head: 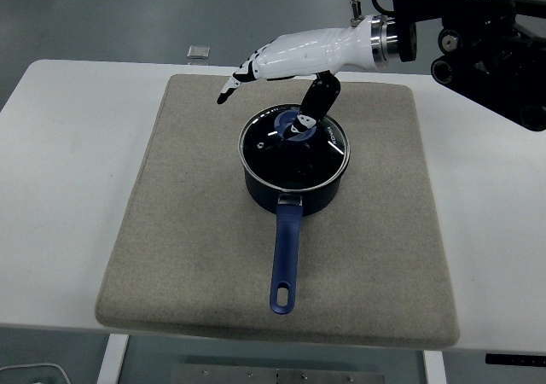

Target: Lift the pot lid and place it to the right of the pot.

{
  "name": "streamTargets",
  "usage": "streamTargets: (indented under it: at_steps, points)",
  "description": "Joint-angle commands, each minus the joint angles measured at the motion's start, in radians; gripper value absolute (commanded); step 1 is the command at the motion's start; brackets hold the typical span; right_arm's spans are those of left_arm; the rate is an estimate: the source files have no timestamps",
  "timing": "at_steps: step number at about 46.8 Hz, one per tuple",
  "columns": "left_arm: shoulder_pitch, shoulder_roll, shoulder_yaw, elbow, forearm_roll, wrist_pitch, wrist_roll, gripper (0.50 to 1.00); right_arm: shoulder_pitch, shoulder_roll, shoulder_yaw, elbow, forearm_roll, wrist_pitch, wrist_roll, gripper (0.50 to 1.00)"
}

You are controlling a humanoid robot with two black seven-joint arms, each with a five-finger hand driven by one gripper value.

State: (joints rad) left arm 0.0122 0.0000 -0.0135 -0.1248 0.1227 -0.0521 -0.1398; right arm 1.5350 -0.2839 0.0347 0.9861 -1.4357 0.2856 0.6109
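My gripper will find the dark blue pot [262,194] empty when it lifts the lid, because only even darkness shows through the glass lid [292,165].
A dark blue pot [294,183] stands in the middle of a beige mat [196,230], its long blue handle [286,260] pointing toward the near edge. A glass lid [293,145] with a blue knob [294,126] sits on the pot. My right hand [273,90], white with black fingertips, hovers just over the lid's far side. Its fingers [235,85] are spread out to the left, and the thumb [311,107] hangs down, its tip right at the knob. The hand holds nothing. The left arm does not show.
The mat lies on a white table [495,188]. A small grey block [198,52] sits at the table's far edge, left of the hand. The black right arm [478,34] crosses the upper right corner. Bare mat lies to the pot's right.
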Motion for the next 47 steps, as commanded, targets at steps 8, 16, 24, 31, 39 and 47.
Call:
streamTargets:
  at_steps: [8, 16, 24, 31, 39, 47]
  points:
    - [0.000, 0.000, 0.001, -0.001, 0.000, 0.000, 0.000, 1.000, -0.033, -0.001, -0.044, -0.001, -0.042, -0.069, 0.000, 0.893]
    - [0.000, 0.000, 0.000, -0.001, 0.000, 0.000, 0.000, 1.000, -0.038, -0.001, -0.049, -0.003, -0.045, -0.079, 0.000, 0.895]
    - [0.000, 0.000, 0.001, 0.001, 0.000, 0.000, 0.000, 1.000, -0.042, -0.001, -0.056, -0.004, -0.058, -0.112, 0.000, 0.893]
    - [0.000, 0.000, 0.000, 0.001, 0.000, 0.000, 0.000, 1.000, -0.046, -0.001, -0.079, -0.004, -0.077, -0.134, 0.000, 0.895]
    - [0.000, 0.000, 0.000, 0.000, 0.000, 0.000, 0.000, 1.000, -0.053, -0.001, -0.081, -0.004, -0.101, -0.152, 0.000, 0.895]
    - [0.000, 0.000, 0.001, -0.001, 0.000, 0.000, 0.000, 1.000, -0.053, -0.001, -0.099, -0.006, -0.134, -0.181, 0.000, 0.895]
